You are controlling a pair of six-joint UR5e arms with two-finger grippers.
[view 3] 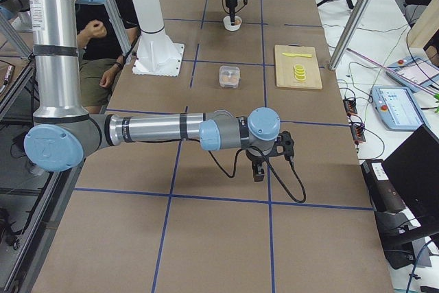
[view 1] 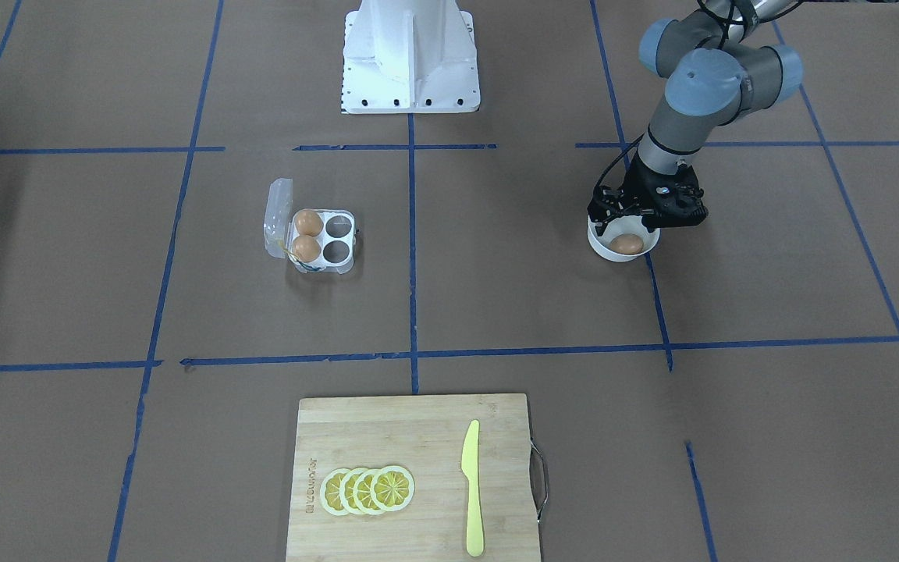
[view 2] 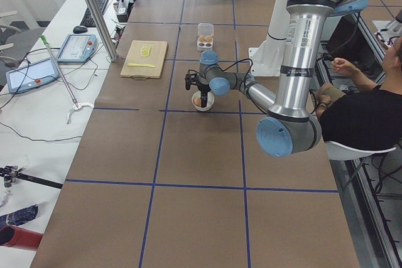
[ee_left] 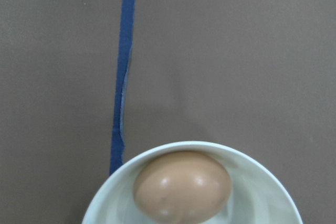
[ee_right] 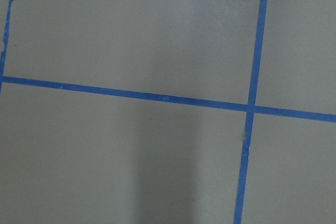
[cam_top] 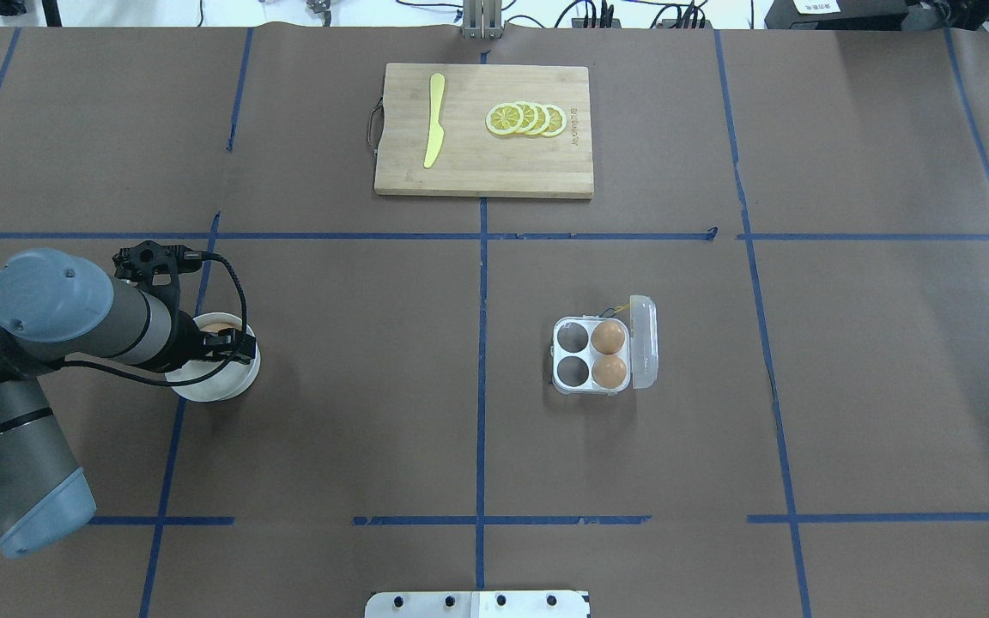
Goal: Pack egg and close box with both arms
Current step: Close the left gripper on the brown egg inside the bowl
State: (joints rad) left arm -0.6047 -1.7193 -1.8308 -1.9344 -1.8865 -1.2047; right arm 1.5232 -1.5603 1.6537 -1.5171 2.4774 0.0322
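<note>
I should keep my left gripper open and move it forward around the egg's middle (view 1: pixel 627 244) before closing it, because the egg lies by the bowl's rim (view 1: pixel 626 257), ahead of my left gripper's fingers.
The egg (ee_left: pixel 182 186) lies in a round white bowl (ee_left: pixel 257 200), also seen in the front view (view 1: pixel 626 244). My left gripper (view 1: pixel 627 228) hangs just above the bowl (view 1: pixel 602 248), jaws apart just short of the egg, holding nothing; in the overhead view (cam_top: pixel 215 336) it covers most of the egg. The box (view 1: pixel 336 251) stands open mid-table, its lid (view 1: pixel 278 218) flipped aside, two brown eggs (view 1: pixel 308 222) in the cells next to the lid and two cells empty. My right gripper (view 3: pixel 258 169) shows only in the right side view, high over bare table far from the box; it is open, holding nothing.
A wooden cutting board (view 1: pixel 410 437) with lemon slices (view 1: pixel 367 490) and a yellow knife (view 1: pixel 471 488) lies at the operators' edge. The white pedestal (view 1: pixel 410 55) stands at the robot's side. A seated person (view 2: pixel 358 111) is beside the table.
</note>
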